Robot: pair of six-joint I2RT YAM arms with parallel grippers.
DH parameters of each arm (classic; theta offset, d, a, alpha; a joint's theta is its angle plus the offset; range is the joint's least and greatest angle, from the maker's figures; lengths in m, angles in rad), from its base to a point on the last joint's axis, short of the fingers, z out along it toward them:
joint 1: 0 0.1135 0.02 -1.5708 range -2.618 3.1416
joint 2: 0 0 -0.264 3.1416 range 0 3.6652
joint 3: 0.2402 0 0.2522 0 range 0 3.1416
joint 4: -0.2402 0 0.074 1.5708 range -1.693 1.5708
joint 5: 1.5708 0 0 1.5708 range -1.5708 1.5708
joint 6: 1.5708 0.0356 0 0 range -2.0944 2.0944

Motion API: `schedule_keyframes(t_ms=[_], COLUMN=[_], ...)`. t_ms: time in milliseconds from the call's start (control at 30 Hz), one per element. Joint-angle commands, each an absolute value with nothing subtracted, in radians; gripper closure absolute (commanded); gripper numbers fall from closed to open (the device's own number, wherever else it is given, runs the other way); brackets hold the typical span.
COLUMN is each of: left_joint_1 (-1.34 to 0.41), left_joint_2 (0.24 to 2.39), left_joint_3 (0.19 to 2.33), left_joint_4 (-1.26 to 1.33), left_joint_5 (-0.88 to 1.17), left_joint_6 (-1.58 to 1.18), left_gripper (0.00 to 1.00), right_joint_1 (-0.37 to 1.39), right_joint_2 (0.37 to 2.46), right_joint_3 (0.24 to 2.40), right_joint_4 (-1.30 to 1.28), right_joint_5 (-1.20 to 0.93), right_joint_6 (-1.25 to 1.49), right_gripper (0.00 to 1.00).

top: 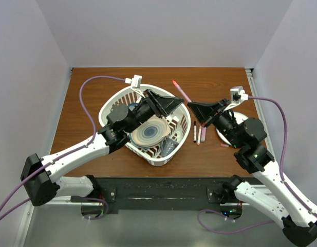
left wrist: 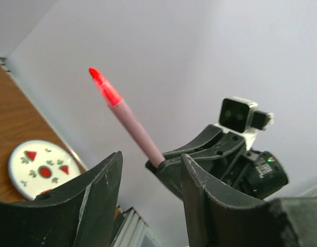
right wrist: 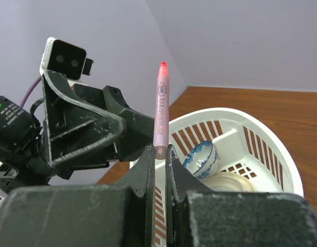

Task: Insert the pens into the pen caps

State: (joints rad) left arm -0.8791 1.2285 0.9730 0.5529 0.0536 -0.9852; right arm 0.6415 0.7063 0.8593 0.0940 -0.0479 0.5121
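Observation:
The robot's right gripper is holding the pink pen but needs to get the reddish cap (top: 224, 145) by the white plate, so the left gripper should first take the pen (top: 182, 91).
My right gripper (top: 195, 107) is shut on the lower end of a pink pen (top: 181, 91) with a bare red tip, and holds it in the air pointing up and to the far left. The right wrist view shows this pen (right wrist: 161, 103) upright between my closed right gripper (right wrist: 160, 150). My left gripper (top: 171, 104) is open and empty above the white basket (top: 113, 105), its tips close to the right gripper. In the left wrist view the pen (left wrist: 132, 121) rises just beyond my left gripper (left wrist: 150, 167). Three more pens (top: 199, 134) lie on the table. A small reddish piece (top: 223, 145), perhaps a cap, lies near them.
The white basket (right wrist: 261, 134) holds a striped plate (top: 150, 131), a blue-patterned bowl (right wrist: 202, 157) and a grey cup (top: 168, 146). A small white plate with red marks (left wrist: 42, 167) lies on the brown table (top: 96, 87) under my right arm. White walls close in three sides.

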Motion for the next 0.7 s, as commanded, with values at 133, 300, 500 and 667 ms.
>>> schedule_keyframes(t_ms=[133, 300, 500, 667], left_joint_1=[-0.874, -0.874, -0.874, -0.874], left_joint_2=[1.245, 1.29, 1.256, 1.223], left_joint_3=[0.969, 0.992, 0.947, 0.928], left_joint_4=[0.819, 0.813, 0.795, 0.747], left_joint_5=[0.055, 0.078, 0.057, 0.031], left_joint_6=[-1.095, -1.115, -1.112, -1.112], left_gripper=[0.57, 0.61, 0.52, 0.39], right_joint_1=[0.644, 0.644, 0.644, 0.643], right_joint_2=[0.698, 0.693, 0.661, 0.678], right_joint_3=[0.833, 0.819, 0.818, 0.85], right_joint_4=[0.184, 0.19, 0.134, 0.081], right_joint_5=[-0.092, -0.103, -0.011, 0.032], right_joint_6=[0.52, 0.531, 0.503, 0.477], right_gripper=[1.0, 1.0, 1.0, 1.0])
